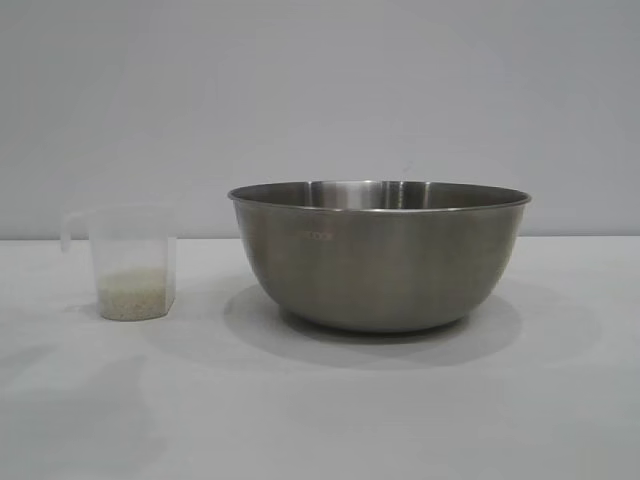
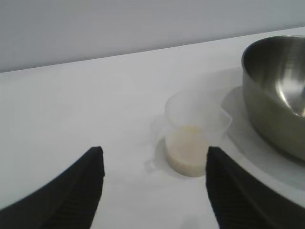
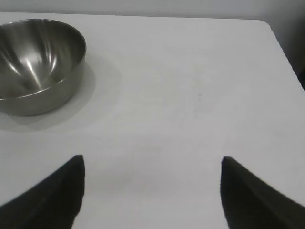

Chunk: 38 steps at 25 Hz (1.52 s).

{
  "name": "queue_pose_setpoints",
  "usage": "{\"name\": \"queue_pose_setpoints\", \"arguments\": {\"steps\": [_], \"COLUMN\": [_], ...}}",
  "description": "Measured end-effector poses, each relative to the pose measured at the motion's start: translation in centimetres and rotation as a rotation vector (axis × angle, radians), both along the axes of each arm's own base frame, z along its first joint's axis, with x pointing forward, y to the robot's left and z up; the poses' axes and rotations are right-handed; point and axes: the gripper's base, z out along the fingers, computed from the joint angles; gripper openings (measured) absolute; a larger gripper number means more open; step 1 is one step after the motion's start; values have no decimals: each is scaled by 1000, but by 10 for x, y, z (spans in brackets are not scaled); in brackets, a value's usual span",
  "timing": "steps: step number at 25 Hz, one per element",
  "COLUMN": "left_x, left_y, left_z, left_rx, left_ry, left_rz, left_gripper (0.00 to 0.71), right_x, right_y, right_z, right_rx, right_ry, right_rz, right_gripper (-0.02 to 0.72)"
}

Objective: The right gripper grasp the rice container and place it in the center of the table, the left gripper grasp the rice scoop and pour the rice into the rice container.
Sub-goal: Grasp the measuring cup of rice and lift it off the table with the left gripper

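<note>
The robot should expect all the rice to run out when it pours, because cream rice (image 1: 134, 296) lies in a shallow, grainy layer under the rice scoop's opening (image 1: 131, 210).
The rice container (image 1: 380, 255) is a wide brushed-steel bowl standing upright on the white table (image 1: 330, 420), a little right of centre in the exterior view. The rice scoop (image 1: 130, 262), a small clear plastic cup with a side handle, stands to its left with cream rice (image 1: 135, 295) in its bottom. My left gripper (image 2: 152, 155) is open, short of the rice scoop (image 2: 193, 138) and apart from it, beside the rice container (image 2: 279, 90). My right gripper (image 3: 151, 162) is open over bare table, well clear of the rice container (image 3: 40, 67). Neither arm shows in the exterior view.
A plain grey wall runs behind the table. The table's far edge and rounded corner (image 3: 264, 24) show in the right wrist view, with a dark gap beyond the side edge.
</note>
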Motion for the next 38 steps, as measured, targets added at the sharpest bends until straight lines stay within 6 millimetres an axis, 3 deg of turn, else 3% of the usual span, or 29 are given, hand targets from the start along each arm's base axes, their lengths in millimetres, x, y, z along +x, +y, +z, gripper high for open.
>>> {"name": "queue_pose_setpoints", "arguments": {"steps": [6, 13, 20, 22, 24, 38], "left_x": [12, 28, 39, 42, 47, 66], "left_y": [-4, -7, -9, -9, -10, -19], "left_z": [-29, -26, -35, -38, -39, -48], "left_rx": [9, -21, -14, -13, -15, -13], "left_ry": [137, 101, 125, 129, 125, 121], "left_rz": [9, 36, 52, 54, 60, 22], "left_gripper": [386, 386, 386, 281, 227, 240], "right_x": [0, 0, 0, 0, 0, 0], "right_y": [0, 0, 0, 0, 0, 0], "right_z": [0, 0, 0, 0, 0, 0], "right_rx": [0, 0, 0, 0, 0, 0], "right_ry": [0, 0, 0, 0, 0, 0], "right_rz": [0, 0, 0, 0, 0, 0], "right_gripper": [525, 525, 525, 525, 525, 525]}}
